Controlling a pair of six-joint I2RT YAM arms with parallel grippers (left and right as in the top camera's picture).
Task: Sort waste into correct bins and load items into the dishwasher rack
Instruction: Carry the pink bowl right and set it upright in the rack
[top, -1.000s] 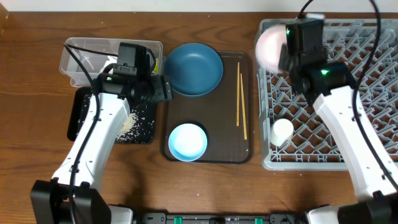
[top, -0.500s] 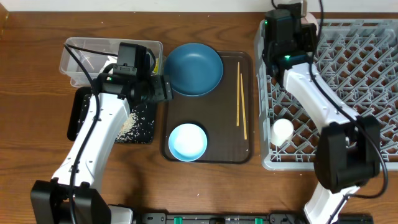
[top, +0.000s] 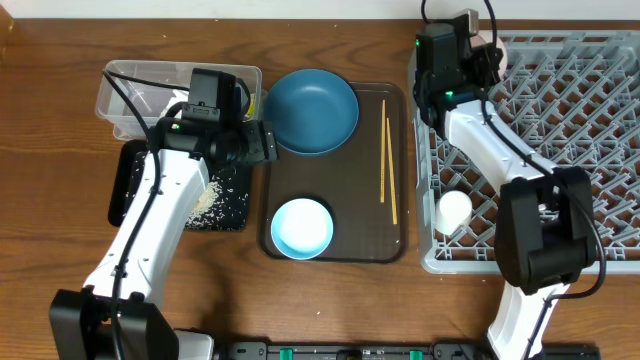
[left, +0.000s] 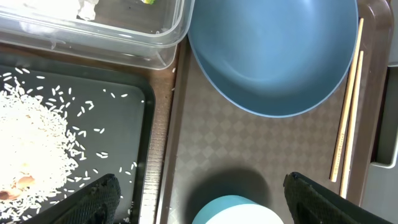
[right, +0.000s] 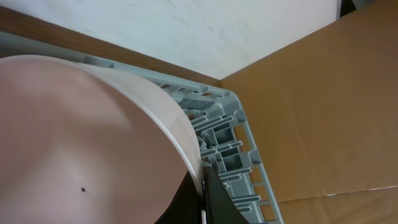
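The pale pink bowl (top: 498, 50) is on edge at the grey rack's free far corner (top: 506, 80), so my right gripper keeps lowering it until it rests there, then releases it.
My right gripper (top: 455, 45) is shut on the rim of a pale pink bowl (right: 81, 137), held on edge at the far left corner of the grey dishwasher rack (top: 570, 150). The rack also shows in the right wrist view (right: 233, 155). A white cup (top: 453, 211) lies in the rack. My left gripper (top: 255, 142) is open and empty above the light blue bowl (left: 233, 211). The blue plate (top: 311, 110) and chopsticks (top: 386, 160) lie on the brown tray. Rice (left: 31, 149) covers the black tray (top: 130, 190). The clear tub (top: 130, 85) holds tissue (left: 87, 6).
The brown serving tray (top: 350, 240) sits between the black tray and the rack. A cardboard sheet (right: 323, 93) stands behind the rack's far corner. The table's front edge is below the trays.
My right arm has carried the pink bowl right and back at the rack's far left corner, where the gripper now mostly hides it from above. The left arm has not moved.
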